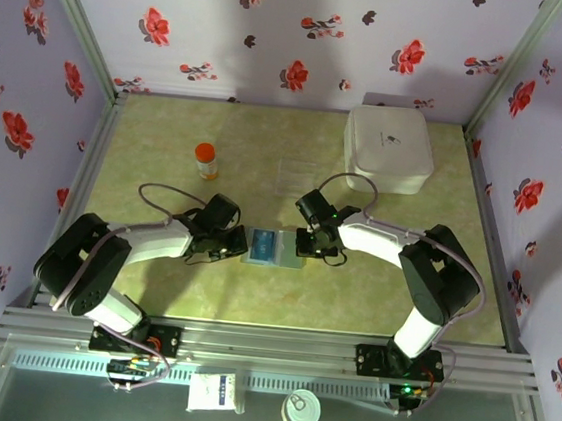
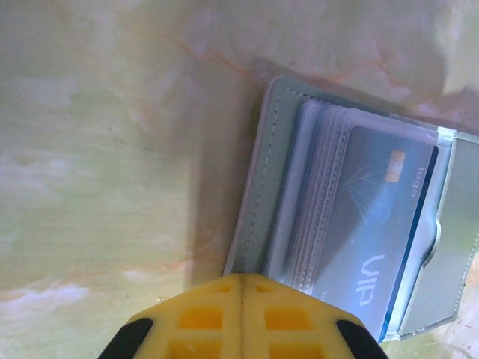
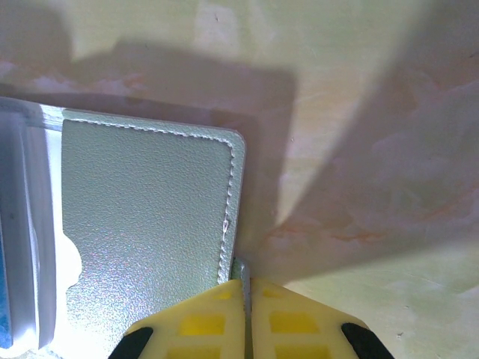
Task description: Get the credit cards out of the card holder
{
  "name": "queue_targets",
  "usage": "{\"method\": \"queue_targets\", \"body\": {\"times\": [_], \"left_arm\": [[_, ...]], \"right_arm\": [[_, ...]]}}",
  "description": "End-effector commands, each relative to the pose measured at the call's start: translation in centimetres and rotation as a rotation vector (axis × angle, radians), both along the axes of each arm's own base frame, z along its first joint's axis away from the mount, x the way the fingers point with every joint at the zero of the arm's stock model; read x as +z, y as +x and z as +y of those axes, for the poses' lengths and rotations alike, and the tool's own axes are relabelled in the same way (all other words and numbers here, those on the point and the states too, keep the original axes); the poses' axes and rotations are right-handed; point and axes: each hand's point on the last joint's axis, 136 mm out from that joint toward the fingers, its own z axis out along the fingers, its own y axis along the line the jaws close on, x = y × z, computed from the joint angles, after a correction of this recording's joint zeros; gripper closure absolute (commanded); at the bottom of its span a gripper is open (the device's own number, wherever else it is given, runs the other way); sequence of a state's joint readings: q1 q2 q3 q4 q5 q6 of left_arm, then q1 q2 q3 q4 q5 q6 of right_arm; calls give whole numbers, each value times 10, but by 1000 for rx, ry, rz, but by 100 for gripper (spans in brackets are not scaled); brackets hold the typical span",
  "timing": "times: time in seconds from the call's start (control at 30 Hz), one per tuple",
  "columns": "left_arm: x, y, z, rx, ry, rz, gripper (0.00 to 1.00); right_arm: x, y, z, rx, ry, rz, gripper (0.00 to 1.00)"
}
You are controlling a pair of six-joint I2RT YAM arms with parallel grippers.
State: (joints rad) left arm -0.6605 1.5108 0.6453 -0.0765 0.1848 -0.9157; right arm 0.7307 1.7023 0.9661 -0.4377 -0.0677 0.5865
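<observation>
The grey panel's snap strap (image 3: pixel 238 268) is in my right gripper, away from the VIP card, so next the gripper opens and goes to the card's exposed blue edge (image 2: pixel 412 239).
The card holder (image 1: pixel 275 247) lies open on the table between the two grippers. My left gripper (image 2: pixel 242 278) is shut, its yellow fingertips meeting right at the outer edge of the holder's left panel (image 2: pixel 258 187); nothing shows between them. Beside it, a blue credit card (image 2: pixel 374 217) marked "VIP" sits in a clear sleeve, with several more sleeve edges stacked next to it. My right gripper (image 3: pixel 246 283) is shut on the snap strap of the holder's plain grey right panel (image 3: pixel 142 217). A blue strip of card (image 3: pixel 4 284) shows at that view's left edge.
A large white box (image 1: pixel 389 150) stands at the back right of the table. A small bottle with an orange cap (image 1: pixel 206 159) stands at the back left. Flowered walls close the table in on three sides.
</observation>
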Motion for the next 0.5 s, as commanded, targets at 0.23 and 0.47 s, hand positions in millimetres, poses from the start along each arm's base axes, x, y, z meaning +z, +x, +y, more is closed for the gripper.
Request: {"method": "queue_targets", "body": {"times": [0.23,0.47], "left_arm": [[8,0,-6,-24,-48,-18,97],[-7,-5,0,-24,-7,34,97]], "right_arm": [[-10,-3,-3,-12,-8,31,99],[-13,-4,-5,-15,-16,39,98]]}}
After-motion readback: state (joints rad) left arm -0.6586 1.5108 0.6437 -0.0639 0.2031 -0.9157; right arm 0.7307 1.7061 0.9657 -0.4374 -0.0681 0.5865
